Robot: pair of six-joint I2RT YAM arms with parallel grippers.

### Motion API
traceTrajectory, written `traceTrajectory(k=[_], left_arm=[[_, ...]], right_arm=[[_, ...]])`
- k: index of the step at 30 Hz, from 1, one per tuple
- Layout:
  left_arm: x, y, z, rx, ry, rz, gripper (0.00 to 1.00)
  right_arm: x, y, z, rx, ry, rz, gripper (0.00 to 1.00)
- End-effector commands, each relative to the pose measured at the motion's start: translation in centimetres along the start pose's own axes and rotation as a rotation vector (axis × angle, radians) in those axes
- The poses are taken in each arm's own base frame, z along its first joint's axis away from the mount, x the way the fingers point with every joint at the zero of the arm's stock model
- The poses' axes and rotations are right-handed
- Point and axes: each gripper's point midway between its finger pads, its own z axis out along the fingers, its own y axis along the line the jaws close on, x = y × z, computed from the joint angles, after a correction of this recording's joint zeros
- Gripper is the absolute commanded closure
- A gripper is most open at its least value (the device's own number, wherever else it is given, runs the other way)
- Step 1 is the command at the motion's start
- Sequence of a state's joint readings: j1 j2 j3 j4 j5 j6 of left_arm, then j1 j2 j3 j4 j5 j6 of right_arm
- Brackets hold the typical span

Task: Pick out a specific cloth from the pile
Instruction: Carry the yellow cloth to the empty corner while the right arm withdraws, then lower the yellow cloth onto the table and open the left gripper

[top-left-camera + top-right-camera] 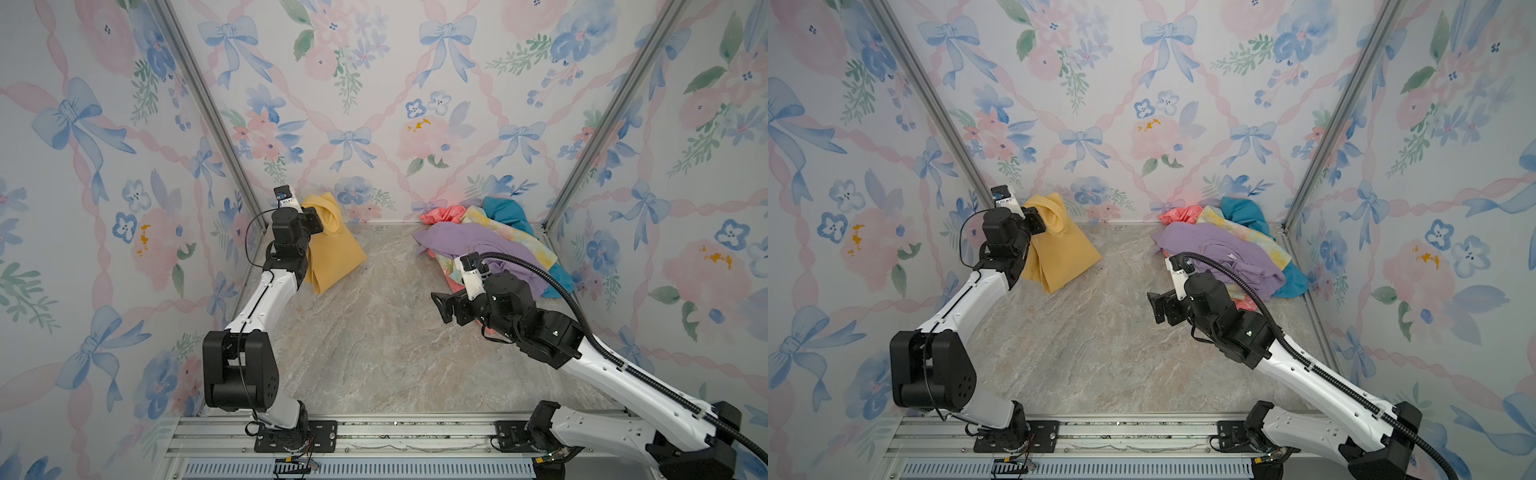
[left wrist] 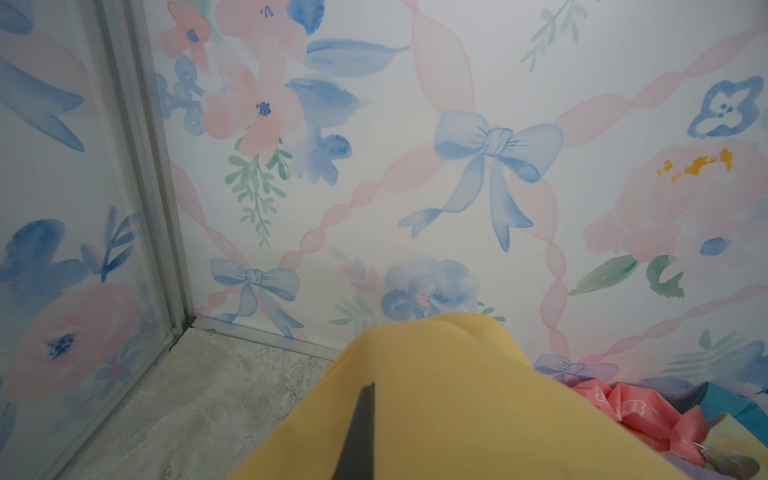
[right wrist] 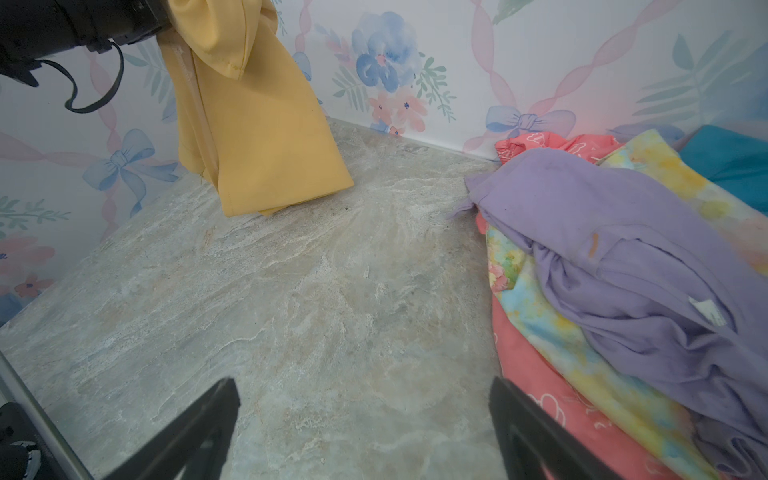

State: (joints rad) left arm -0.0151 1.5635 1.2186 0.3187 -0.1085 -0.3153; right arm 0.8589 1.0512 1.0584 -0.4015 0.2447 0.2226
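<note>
My left gripper should keep going down, as the yellow cloth's lower end [image 1: 337, 269] is on open tabletop [image 1: 348, 282], clear of the pile, until the cloth settles, and then let go.
The cloth [image 1: 334, 249] [image 1: 1059, 253] is plain mustard yellow and hangs from my left gripper [image 1: 319, 220] [image 1: 1039, 222], which is shut on its upper end near the far left corner. Its lower end reaches the tabletop. In the left wrist view the cloth [image 2: 457, 407] drapes over one dark finger [image 2: 359, 436]. The pile [image 1: 490, 245] [image 1: 1217, 249] [image 3: 623, 249] lies at the far right, lilac on top of tie-dye, coral-pink and teal pieces. My right gripper [image 1: 441, 307] [image 1: 1156, 307] [image 3: 363, 399] stands open and empty over bare table at the pile's near left edge.
Floral-papered walls close in the back and both sides, with aluminium posts [image 1: 216, 112] [image 1: 602, 120] at the corners. The marble tabletop [image 1: 374, 332] stretches between the cloth and the pile. A metal rail [image 1: 395, 436] with both arm bases runs along the front edge.
</note>
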Motion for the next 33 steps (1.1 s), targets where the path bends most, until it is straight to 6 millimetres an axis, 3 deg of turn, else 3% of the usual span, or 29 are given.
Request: traceTrajectory(k=[1, 7, 14, 20, 27, 33], left_arm=[[-2.2, 2.2, 1.1, -0.057, -0.065, -0.037, 1.0], [-0.6, 4.9, 2.4, -0.09, -0.032, -0.078, 1.0], [7.0, 6.8, 3.8, -0.138, 0.115, -0.144, 1.0], [11.4, 8.5, 4.9, -0.194, 0.246, -0.181, 1.0], [14.5, 9.6, 6.3, -0.2, 0.344, -0.279, 1.0], [16.9, 11.0, 7.4, -0.183, 0.403, -0.432, 1.0]], right_arm=[[-0.3, -0.6, -0.3, 0.017, -0.029, -0.006, 0.03], [-0.1, -2.0, 0.4, 0.033, -0.039, 0.032, 0.03], [0.2, -2.8, 1.6, 0.032, -0.042, 0.078, 0.03], [1.0, -3.2, 2.5, 0.034, -0.017, 0.094, 0.03], [1.7, -3.8, 2.7, 0.052, -0.022, 0.119, 0.03], [2.2, -6.0, 1.9, 0.127, -0.048, 0.139, 0.03]])
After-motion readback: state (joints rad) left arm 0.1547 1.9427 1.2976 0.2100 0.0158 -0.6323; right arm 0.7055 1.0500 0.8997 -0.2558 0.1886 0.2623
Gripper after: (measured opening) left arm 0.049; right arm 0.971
